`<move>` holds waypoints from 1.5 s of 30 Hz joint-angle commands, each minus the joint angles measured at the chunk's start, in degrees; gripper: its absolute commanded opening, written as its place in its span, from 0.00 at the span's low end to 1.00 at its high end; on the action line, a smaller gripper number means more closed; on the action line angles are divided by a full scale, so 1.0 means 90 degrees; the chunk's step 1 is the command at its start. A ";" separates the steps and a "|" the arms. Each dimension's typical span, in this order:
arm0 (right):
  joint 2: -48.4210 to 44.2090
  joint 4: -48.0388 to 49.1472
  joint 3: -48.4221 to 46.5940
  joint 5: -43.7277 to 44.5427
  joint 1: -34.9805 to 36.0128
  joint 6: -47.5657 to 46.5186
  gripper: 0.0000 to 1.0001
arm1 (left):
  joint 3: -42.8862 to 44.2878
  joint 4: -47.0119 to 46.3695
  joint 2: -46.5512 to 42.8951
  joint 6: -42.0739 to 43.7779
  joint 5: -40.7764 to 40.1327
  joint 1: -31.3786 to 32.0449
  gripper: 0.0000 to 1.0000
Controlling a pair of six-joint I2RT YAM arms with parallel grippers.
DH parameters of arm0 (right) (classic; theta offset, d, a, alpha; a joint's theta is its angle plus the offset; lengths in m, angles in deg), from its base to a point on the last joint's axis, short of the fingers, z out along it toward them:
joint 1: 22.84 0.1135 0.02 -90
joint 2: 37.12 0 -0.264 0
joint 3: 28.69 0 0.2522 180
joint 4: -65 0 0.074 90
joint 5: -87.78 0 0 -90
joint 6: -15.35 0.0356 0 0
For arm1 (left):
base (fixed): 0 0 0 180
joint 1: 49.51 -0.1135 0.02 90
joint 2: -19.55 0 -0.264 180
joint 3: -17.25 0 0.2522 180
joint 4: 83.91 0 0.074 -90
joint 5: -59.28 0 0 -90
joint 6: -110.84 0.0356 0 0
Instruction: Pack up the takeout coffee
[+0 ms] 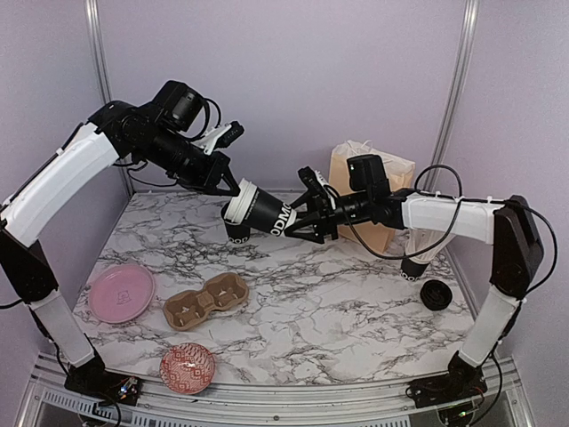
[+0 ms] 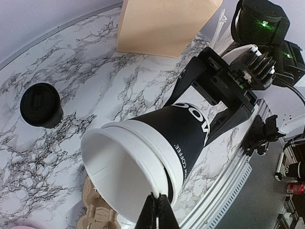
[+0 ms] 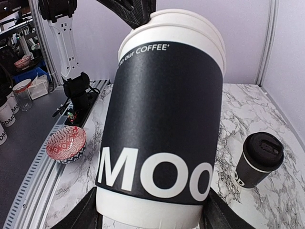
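I should rock the inner cup (image 2: 119, 167) straight with my left gripper before I pull it out, because its rim stands apart from the outer cup only on the pinched side (image 2: 168, 180).
Two nested takeout coffee cups (image 1: 264, 213) hang on their side above the table's back middle, black with white lettering. My left gripper (image 1: 238, 189) is shut on the white rim of the inner cup (image 2: 125, 177); its tips (image 2: 159, 196) pinch the wall at the mouth. My right gripper (image 1: 298, 221) is shut on the outer cup (image 3: 162, 124) near its base, a finger on each side (image 3: 152, 212). The inner cup's rim sticks out a little from the outer one. A lidded black cup (image 1: 236, 234) (image 2: 41, 105) (image 3: 259, 160) stands on the table below them.
A brown paper bag (image 1: 391, 182) stands at the back right. A cardboard cup carrier (image 1: 206, 301), a pink plate (image 1: 121, 292) and a red patterned bowl (image 1: 187, 367) lie at the front left. Under my right forearm stand another black cup (image 1: 413, 267) and a black lid (image 1: 436, 294).
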 commanded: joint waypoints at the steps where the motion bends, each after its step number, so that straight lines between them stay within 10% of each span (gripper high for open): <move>1: 0.0017 -0.2028 0.0638 -0.0310 -0.0349 -0.0661 0.44 | 0.0657 -0.0476 -0.0733 -0.0004 -0.1692 -0.0588 0.00; 15: -0.0276 -0.2029 0.0573 -0.0037 -0.0353 -0.0534 0.55 | 0.0623 -0.0545 -0.0389 -0.0066 -0.1062 -0.0598 0.00; 26: -0.0391 -0.2463 -0.1155 0.1676 -0.0178 -0.0896 0.98 | -0.0011 -0.0585 -0.0052 -0.0012 0.0072 -0.0373 0.00; 45: 0.0419 -0.2843 -0.1770 0.2533 0.0633 -0.1073 0.94 | -0.0130 -0.0666 0.0072 0.0066 0.0625 -0.0036 0.00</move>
